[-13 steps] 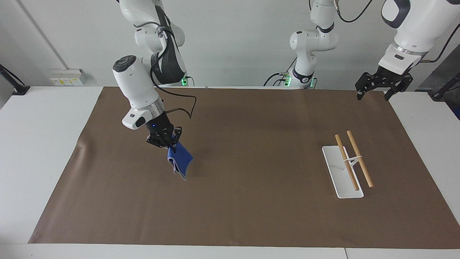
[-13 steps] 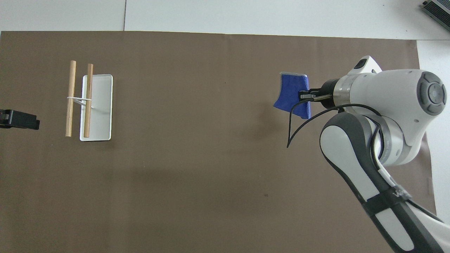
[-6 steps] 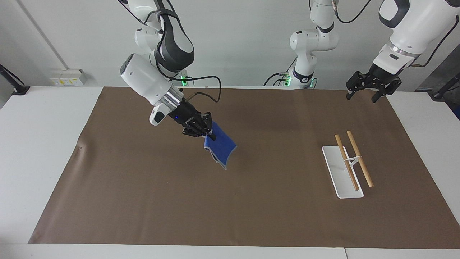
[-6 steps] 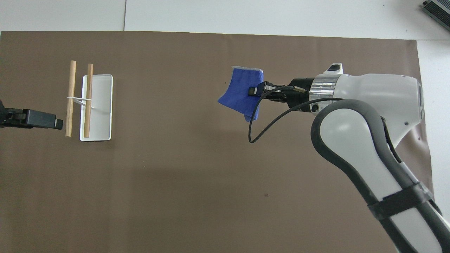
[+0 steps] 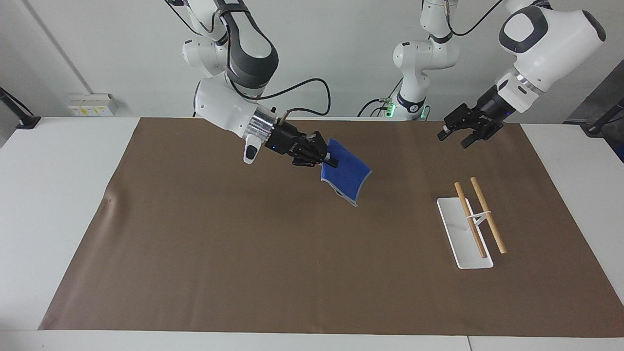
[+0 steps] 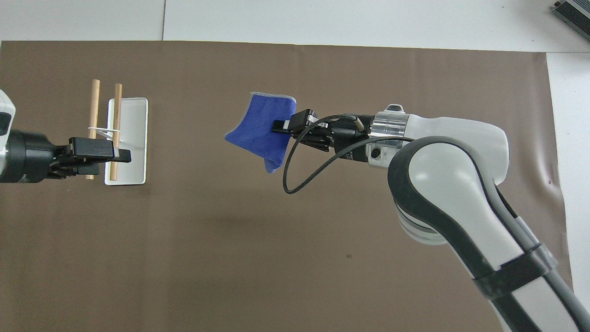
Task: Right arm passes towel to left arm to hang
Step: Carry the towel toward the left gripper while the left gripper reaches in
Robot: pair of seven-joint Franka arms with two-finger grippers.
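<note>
My gripper will hang the towel (image 6: 260, 130), and the towel will drape across both wooden rods because the gap (image 6: 106, 110) between the rods is much narrower than the towel.
The bright-blue towel (image 5: 347, 175) (image 6: 265, 133) hangs in the air over the middle of the brown mat, held by one edge. My right gripper (image 5: 330, 161) (image 6: 279, 125) is shut on that edge, its arm stretched out level toward the left arm's end. My left gripper (image 5: 454, 136) (image 6: 120, 156) hovers open and holds nothing. It points toward the towel and is well apart from it; in the overhead view it covers part of the rack.
A white tray (image 5: 458, 243) (image 6: 133, 138) carrying two raised wooden rods (image 5: 487, 222) (image 6: 93, 110) stands on the brown mat (image 5: 243, 253) toward the left arm's end. The left arm's own base (image 5: 414, 97) stands at the table's edge.
The right arm has carried the towel up and along the mat toward the left arm's end. The left gripper has come down and inward toward the towel, over the rack.
</note>
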